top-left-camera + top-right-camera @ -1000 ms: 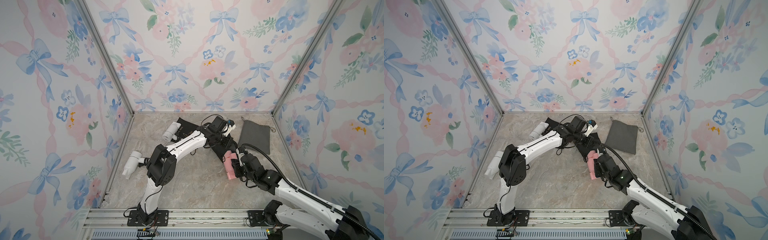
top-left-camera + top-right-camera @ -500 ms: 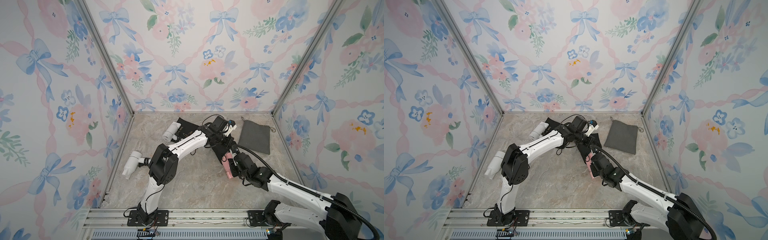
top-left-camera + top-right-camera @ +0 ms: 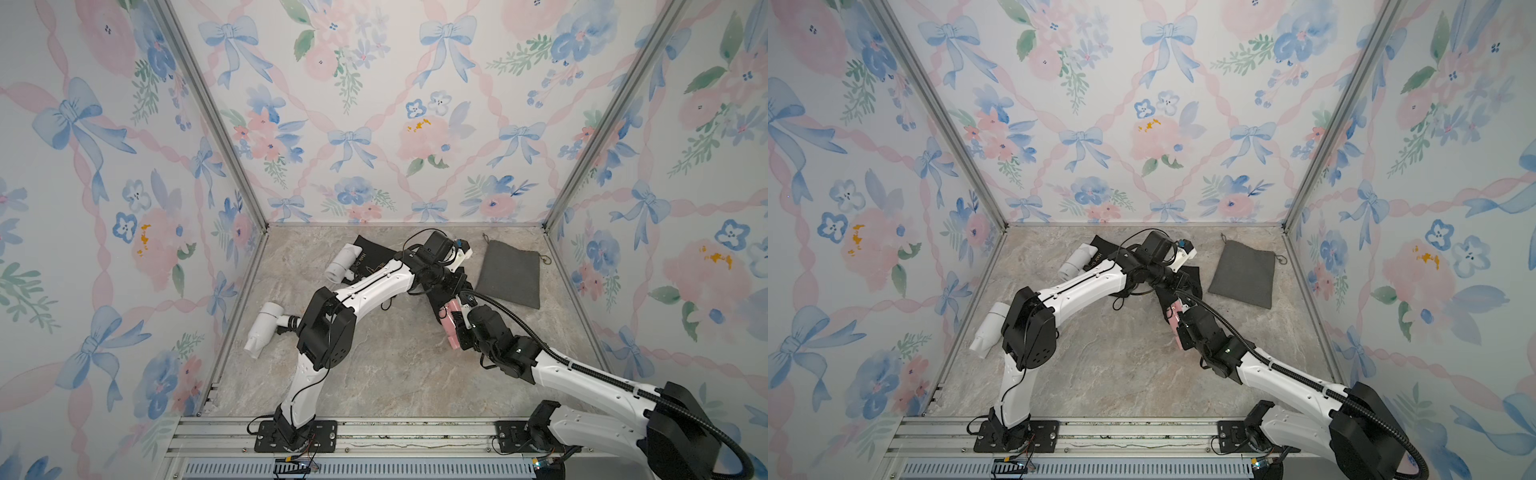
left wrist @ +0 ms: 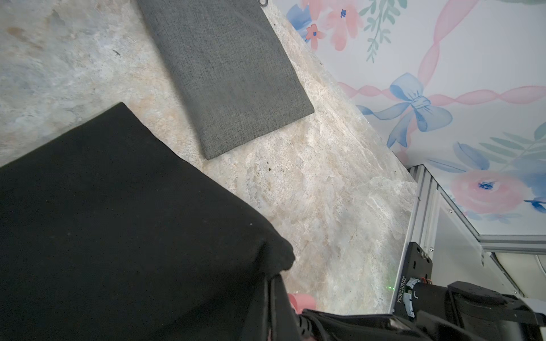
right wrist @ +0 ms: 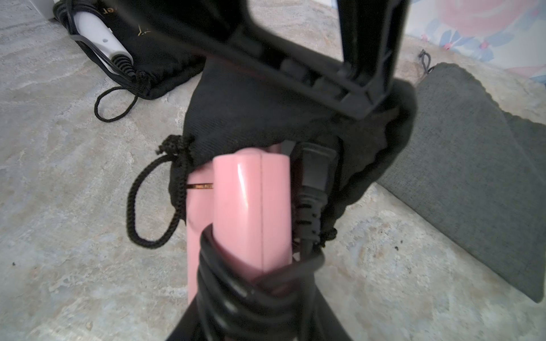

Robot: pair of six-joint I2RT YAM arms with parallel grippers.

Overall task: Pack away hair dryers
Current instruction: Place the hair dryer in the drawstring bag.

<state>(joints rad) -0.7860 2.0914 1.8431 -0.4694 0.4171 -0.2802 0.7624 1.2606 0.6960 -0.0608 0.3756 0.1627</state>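
My left gripper needs to pull the black pouch's rim over the hair dryer toward the wound black cord, because the pouch covers only the pink hair dryer's front end.
My right gripper is shut on the pink hair dryer, which has its black cord wound round the folded handle. The dryer's front end sits inside the mouth of a black drawstring pouch. My left gripper is shut on that pouch's rim and holds it up. In both top views the two grippers meet mid-table at the pink dryer. One white hair dryer lies at the back on a second black pouch. Another white hair dryer lies by the left wall.
A flat grey drawstring pouch lies at the back right, close to the held black pouch. Flowered walls close the marble table in on three sides. A metal rail runs along the front edge.
My right arm has pushed the pink dryer a little farther towards the back, deeper into the pouch mouth. The left arm has kept its hold almost still.
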